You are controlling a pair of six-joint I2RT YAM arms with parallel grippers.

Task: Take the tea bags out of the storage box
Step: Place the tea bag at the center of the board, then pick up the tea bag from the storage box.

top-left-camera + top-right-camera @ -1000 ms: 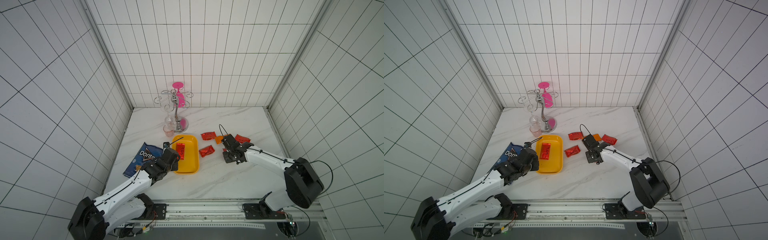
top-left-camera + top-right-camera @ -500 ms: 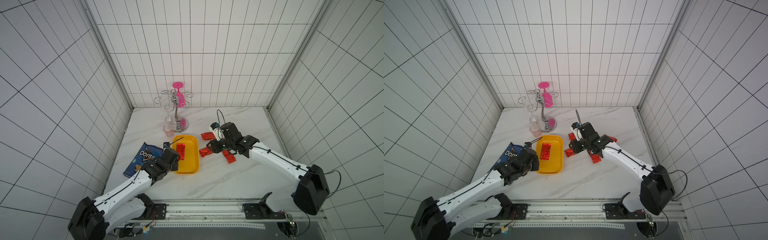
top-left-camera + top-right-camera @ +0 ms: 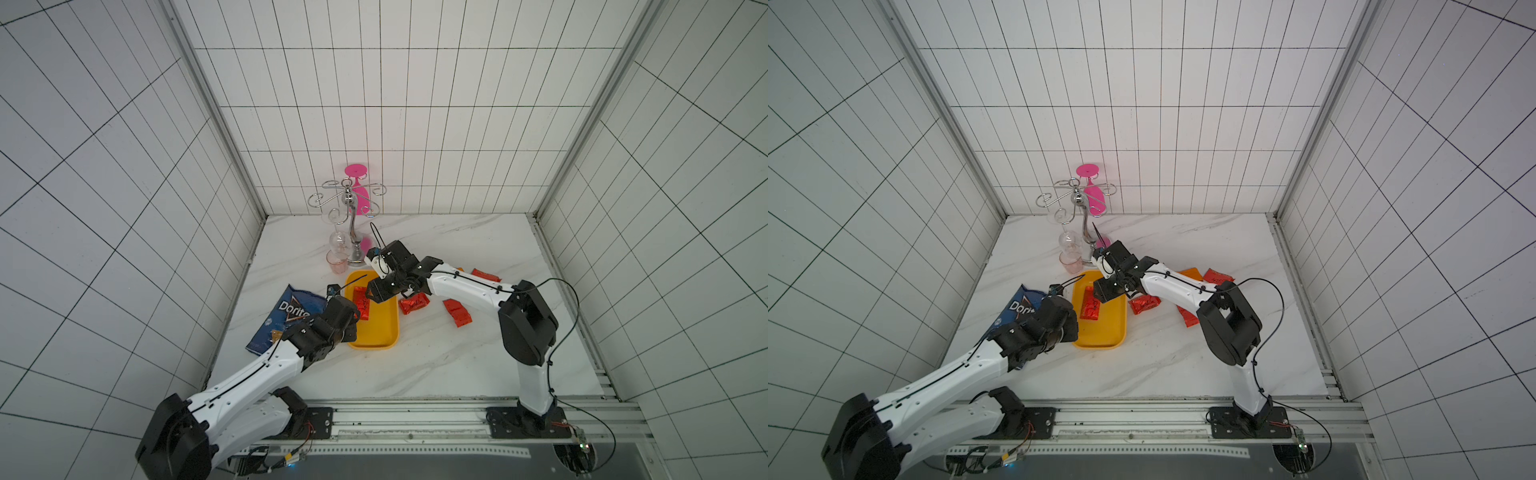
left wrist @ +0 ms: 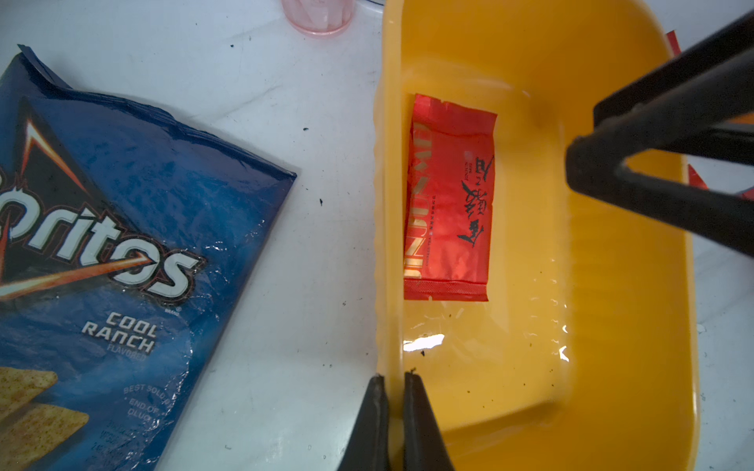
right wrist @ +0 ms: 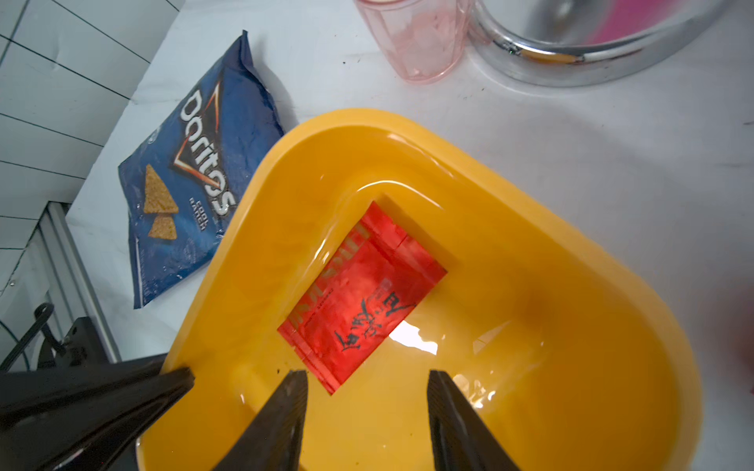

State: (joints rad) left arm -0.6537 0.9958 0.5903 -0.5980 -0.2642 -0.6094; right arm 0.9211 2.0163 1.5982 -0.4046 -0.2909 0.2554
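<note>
My right gripper should keep going down until its fingers pinch that edge (image 5: 404,316), since the tea bag's edge (image 5: 392,329) near the black writing is clear of the storage box's side.
The yellow storage box (image 3: 380,332) lies on the marble, with one red tea bag (image 3: 362,308) in it near its left wall. The left wrist view has my left gripper (image 4: 392,377) shut on that left wall (image 4: 385,244), one finger on each side. My right gripper (image 5: 367,377) hovers open over the box, and a corner of the tea bag (image 5: 359,301) sits just ahead of its fingertips. Four red tea bags (image 3: 413,303) (image 3: 457,312) (image 3: 485,274) lie on the table right of the box. An orange one (image 3: 1190,273) shows partly behind the right arm.
A blue Doritos bag (image 3: 286,316) lies left of the box, under my left arm. Behind the box stand a pink cup (image 3: 336,264) and a chrome glass rack (image 3: 352,232) with a pink glass (image 3: 360,193) hanging on it. Tiled walls close in three sides.
My right arm has swung left from the table to above the box, leaving a red tea bag on the marble, and its jaws have widened. The left arm has not moved.
</note>
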